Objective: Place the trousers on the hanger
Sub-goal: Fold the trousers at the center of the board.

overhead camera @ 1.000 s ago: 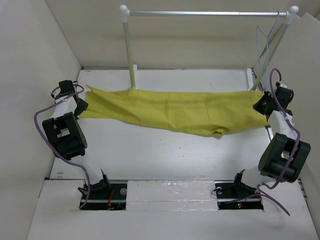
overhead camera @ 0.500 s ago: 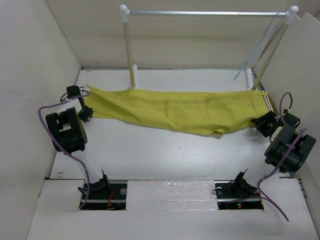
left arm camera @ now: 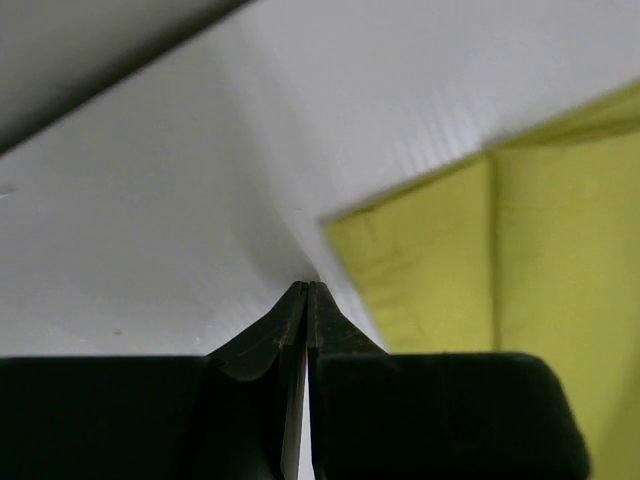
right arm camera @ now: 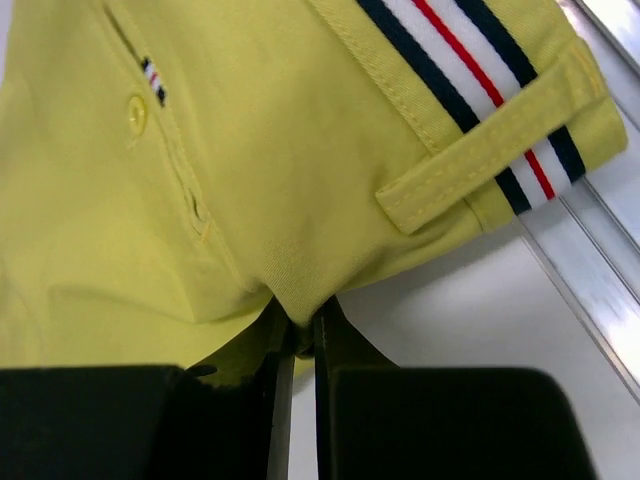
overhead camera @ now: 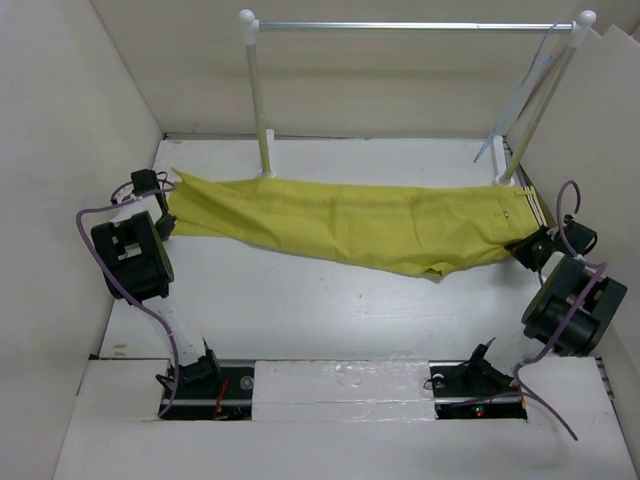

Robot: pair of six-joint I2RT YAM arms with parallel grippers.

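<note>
The left gripper should pull the hem (left arm camera: 368,272) toward the front and straighten the trousers first, because the trousers' leg end (overhead camera: 192,186) slants toward the back near the rail's post.
The mustard-yellow trousers (overhead camera: 350,222) lie flat across the table, leg ends to the left and striped waistband (right arm camera: 470,90) to the right. My right gripper (right arm camera: 298,315) is shut on a fold of the trousers just below the waistband, at the garment's right end (overhead camera: 527,246). My left gripper (left arm camera: 307,288) is shut with nothing between its fingers. Its tips rest on the white table just left of the leg hem (left arm camera: 420,270), beside the trousers' left end (overhead camera: 163,212). The pale wire hanger (overhead camera: 516,96) hangs aslant from the rail's right end.
A white-posted rail with a metal bar (overhead camera: 400,26) stands at the back; its left post (overhead camera: 258,100) rises just behind the trousers. Side walls close in on the left and right. A metal strip (right arm camera: 600,250) runs along the table's right edge.
The left gripper has closed beside the leg hem. The right arm drew back toward the near side, opened, then closed on the fabric near the waistband. The hanger has swung on the rail.
</note>
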